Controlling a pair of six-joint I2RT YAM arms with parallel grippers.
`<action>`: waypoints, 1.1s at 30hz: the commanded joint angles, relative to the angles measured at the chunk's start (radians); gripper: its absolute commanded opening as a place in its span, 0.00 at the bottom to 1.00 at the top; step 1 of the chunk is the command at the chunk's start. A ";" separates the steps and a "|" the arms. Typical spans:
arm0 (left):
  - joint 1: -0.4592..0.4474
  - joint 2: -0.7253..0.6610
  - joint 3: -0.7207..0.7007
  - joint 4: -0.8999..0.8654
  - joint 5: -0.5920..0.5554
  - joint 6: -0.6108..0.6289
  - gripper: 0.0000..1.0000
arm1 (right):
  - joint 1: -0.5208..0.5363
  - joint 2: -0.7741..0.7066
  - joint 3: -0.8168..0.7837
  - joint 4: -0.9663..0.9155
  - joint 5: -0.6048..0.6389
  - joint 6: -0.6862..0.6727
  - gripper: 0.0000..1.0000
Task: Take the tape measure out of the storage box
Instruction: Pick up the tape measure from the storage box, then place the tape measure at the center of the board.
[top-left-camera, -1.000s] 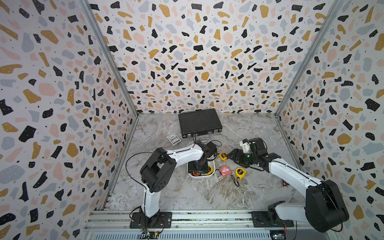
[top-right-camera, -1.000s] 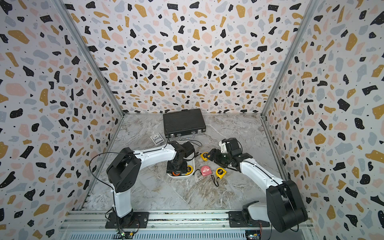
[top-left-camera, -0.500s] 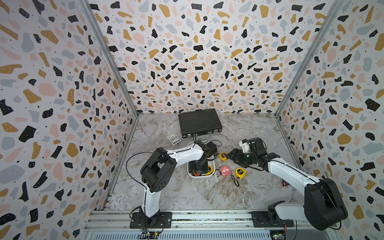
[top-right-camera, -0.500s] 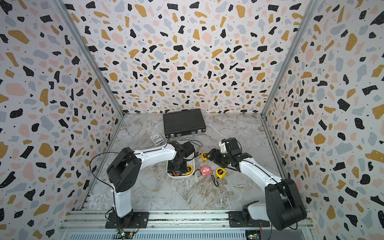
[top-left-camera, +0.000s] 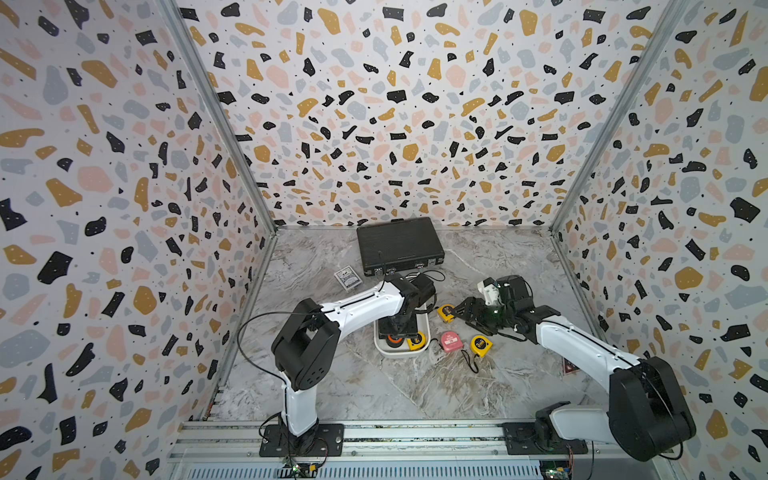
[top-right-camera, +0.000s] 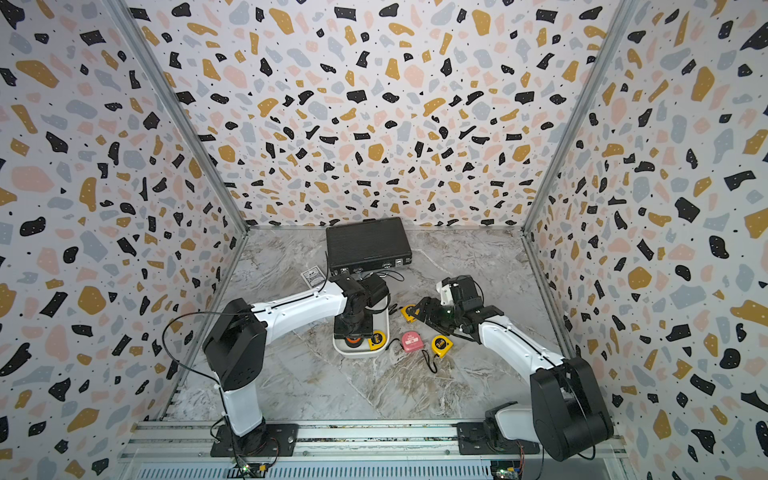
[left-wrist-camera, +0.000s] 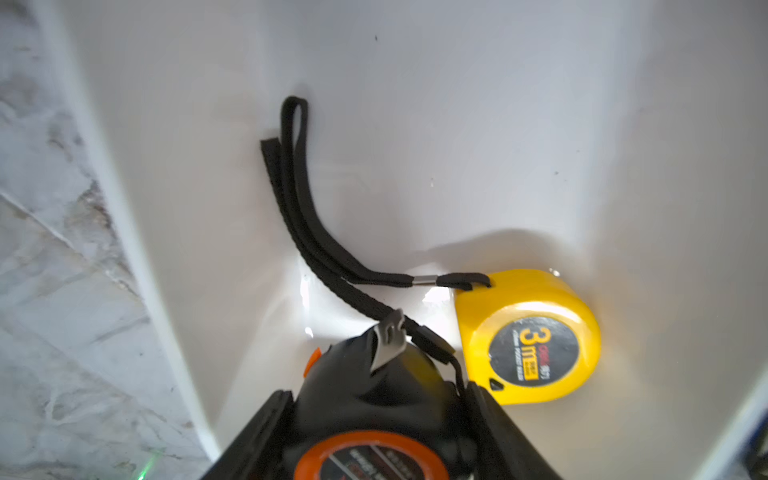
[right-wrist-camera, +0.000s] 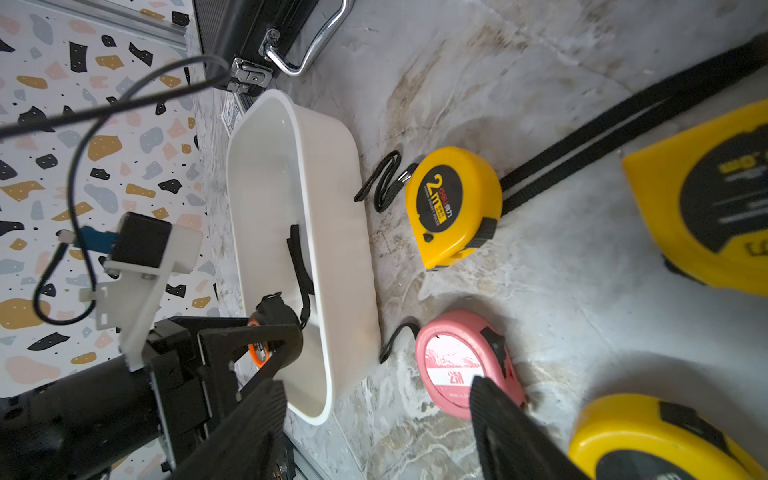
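The black wrist strap of the black-and-orange tape measure lies slack over the bottom of the box, so the strap should drag along behind when I carry the tape measure out.
The storage box is a shallow white tray at the table's middle, seen in both top views. My left gripper reaches down into it and is shut on a black-and-orange tape measure, with a finger against each side. The black wrist strap of this tape measure trails over the box floor. A yellow 3 m tape measure lies flat beside it in the box. My right gripper hovers open and empty over the table right of the box.
Several tape measures lie on the marble right of the box: a yellow 2 m one, a pink one and two more yellow ones. A shut black briefcase stands behind the box, with a small card pack to its left.
My left gripper's jaws have closed onto the black-and-orange tape measure in the box. My left arm has shifted a little, its gripper moving up and back.
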 joint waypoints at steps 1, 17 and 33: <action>-0.002 -0.057 0.047 -0.055 -0.025 -0.042 0.00 | -0.004 -0.053 -0.012 0.024 -0.021 0.012 0.75; -0.003 -0.026 0.356 -0.059 0.045 -0.129 0.00 | -0.001 -0.253 -0.096 0.086 -0.073 0.031 0.75; -0.059 0.138 0.648 0.017 0.186 -0.271 0.00 | 0.037 -0.399 -0.155 0.268 0.022 0.013 0.85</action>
